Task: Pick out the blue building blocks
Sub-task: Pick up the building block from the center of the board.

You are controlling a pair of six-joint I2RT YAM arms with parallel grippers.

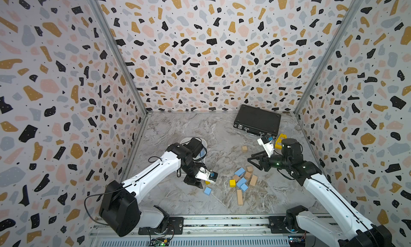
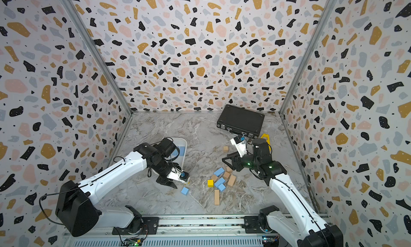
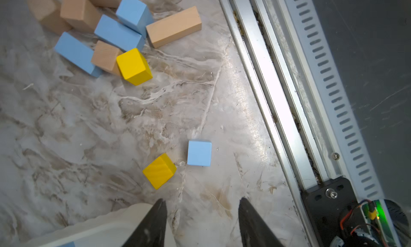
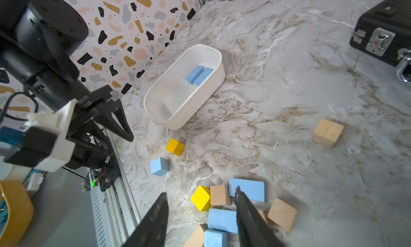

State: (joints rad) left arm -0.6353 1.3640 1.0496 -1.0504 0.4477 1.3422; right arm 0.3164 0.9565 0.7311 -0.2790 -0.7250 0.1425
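Observation:
The loose blue block is square to my left gripper's fingers and clear of the yellow cube, so I keep going down until the fingers are on both sides of the block (image 2: 185, 190).
One loose blue building block (image 1: 207, 191) (image 3: 199, 153) lies on the marble floor beside a small yellow cube (image 3: 159, 170). My left gripper (image 1: 196, 184) (image 3: 202, 200) hangs just short of this pair, open and empty. Three more blue blocks (image 1: 239, 171) (image 1: 241, 182) (image 1: 244, 187) sit in a cluster with tan blocks and a yellow cube (image 1: 232, 183). My right gripper (image 1: 251, 159) (image 4: 201, 191) hovers over that cluster, open, holding nothing. Three blue blocks (image 4: 199, 75) lie in the white tub (image 4: 219, 57), which the left arm partly hides in both top views.
A black case (image 1: 258, 120) lies at the back right, with a yellow plastic piece (image 1: 279, 141) beside it. A lone tan cube (image 1: 244, 148) and a long tan block (image 1: 239, 197) lie apart from the cluster. The metal rail (image 3: 289, 123) runs along the front edge.

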